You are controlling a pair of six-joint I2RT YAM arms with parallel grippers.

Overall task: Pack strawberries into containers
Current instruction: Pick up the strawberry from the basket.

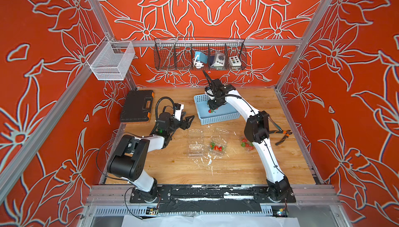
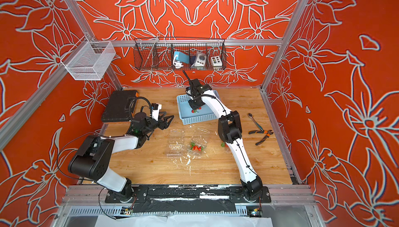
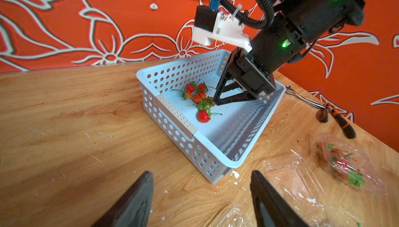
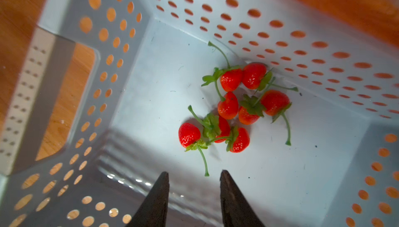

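The end strawberry's stem (image 4: 203, 162) points free into the gap between the right gripper's fingers, so the robot should keep lowering until they reach its green cap (image 4: 196, 145), then close.
Several red strawberries (image 4: 228, 107) with green caps lie clustered on the floor of the light-blue perforated basket (image 1: 218, 118). My right gripper (image 4: 194, 173) reaches down into that basket, open. Nothing sits between its fingers, and one stem end lies just ahead of them. In front of the basket stand three clear containers: an empty one (image 1: 195, 142), a middle one (image 1: 217, 147) holding strawberries, and one (image 1: 246, 143) with berries partly hidden behind my right arm. My left gripper (image 3: 201, 173) hangs open and empty above the table, left of the basket.
A black tool case (image 1: 137, 106) lies at the back left. Pliers (image 1: 282, 136) and another tool (image 2: 254, 121) lie near the right edge. A wire shelf (image 1: 199, 55) and a white mesh basket (image 1: 111, 60) hang on the frame above.
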